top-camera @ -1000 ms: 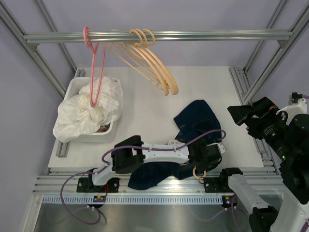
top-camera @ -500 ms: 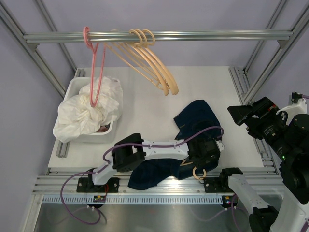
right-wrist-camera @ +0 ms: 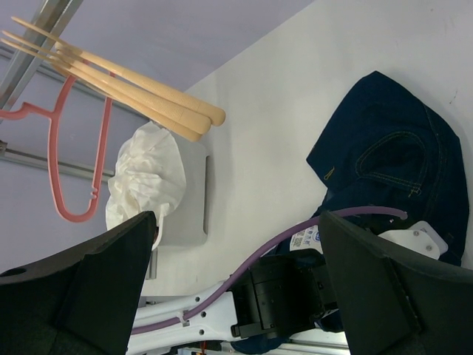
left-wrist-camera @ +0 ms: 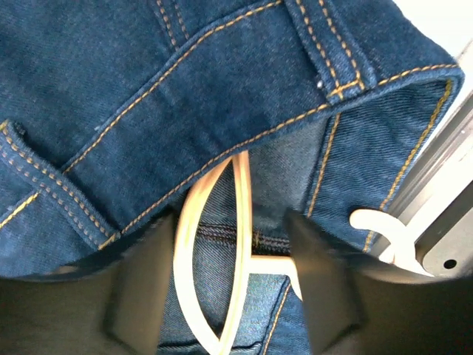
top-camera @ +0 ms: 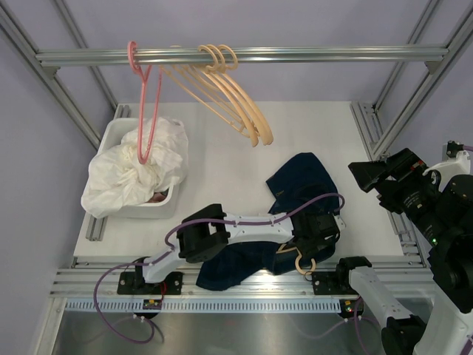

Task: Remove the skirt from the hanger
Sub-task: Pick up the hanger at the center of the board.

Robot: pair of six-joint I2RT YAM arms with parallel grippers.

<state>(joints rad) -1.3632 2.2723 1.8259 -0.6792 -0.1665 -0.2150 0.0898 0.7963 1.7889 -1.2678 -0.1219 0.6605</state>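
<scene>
I should first lift the hanger (left-wrist-camera: 242,222) together with the skirt using my left gripper, because that gripper crowds the waistband (left-wrist-camera: 235,148) around the cream hanger. My right gripper should come in for the waistband after that.
A dark blue denim skirt (top-camera: 299,185) lies crumpled on the table near the front edge, also in the right wrist view (right-wrist-camera: 392,148). A cream hanger (left-wrist-camera: 222,251) is inside its waistband (left-wrist-camera: 185,140), with the hook (top-camera: 304,265) poking out toward the front rail. My left gripper (left-wrist-camera: 230,222) is low over the skirt, open, its fingers (left-wrist-camera: 140,288) on either side of the hanger's loop. It also shows in the top view (top-camera: 314,240). My right gripper (top-camera: 363,174) is held high at the right, open wide and empty.
A white bin (top-camera: 118,133) heaped with white cloth (top-camera: 137,166) stands at the back left. A pink hanger (top-camera: 144,111) and several wooden hangers (top-camera: 233,100) hang from the overhead rail (top-camera: 332,53). The aluminium front rail (left-wrist-camera: 443,237) lies beside the hanger hook.
The left arm's elbow has shifted a little right and away from its base. The gripper stays over the skirt's waistband. The right arm has not moved.
</scene>
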